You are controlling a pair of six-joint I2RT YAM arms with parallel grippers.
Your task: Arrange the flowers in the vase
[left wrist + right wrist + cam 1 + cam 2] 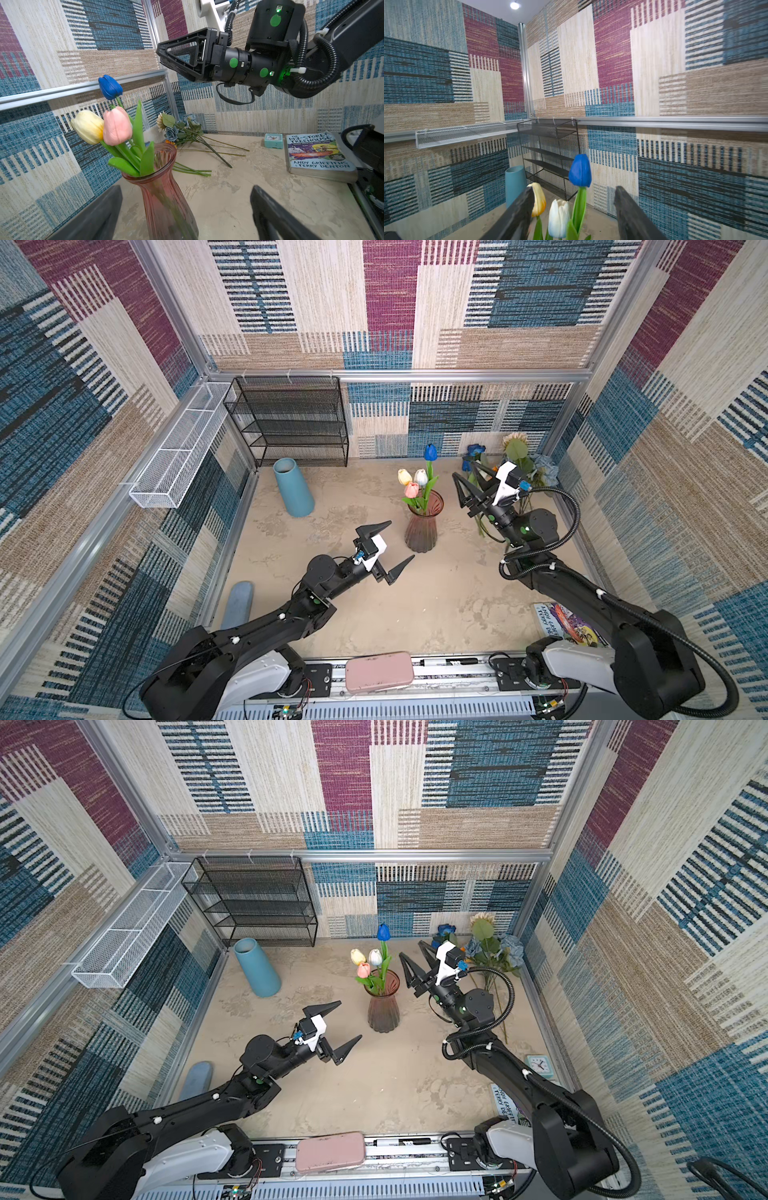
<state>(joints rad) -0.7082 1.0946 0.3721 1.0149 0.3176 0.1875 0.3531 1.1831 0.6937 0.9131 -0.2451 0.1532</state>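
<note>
The blue tulip (430, 467) stands too high above the other tulips in the vase, so the robot's right gripper should press its bloom (430, 452) down before getting another flower.
A ribbed pink glass vase (423, 522) (383, 1002) (166, 197) stands mid-table. In it stand a blue tulip (431, 452) (580, 170), a cream tulip (404, 477), a white tulip (421, 477) (559, 218) and a pink tulip (412, 489) (116, 125). More flowers lie at the back right: a blue rose (475, 451), a cream sunflower (515, 445) and a dusty-blue bunch (544, 468) (182, 128). My right gripper (463, 470) (410, 950) (574, 189) hangs open just right of the tulips, holding nothing. Left of the vase, my left gripper (402, 540) (350, 1020) (186, 188) is wide open and empty.
A blue cone-shaped vase (293, 489) stands back left by a black mesh shelf (291, 423). A white wire basket (178, 448) hangs on the left wall. A book (569, 624) and a small clock (539, 1065) lie at the right; a pink case (379, 670) lies at the front edge.
</note>
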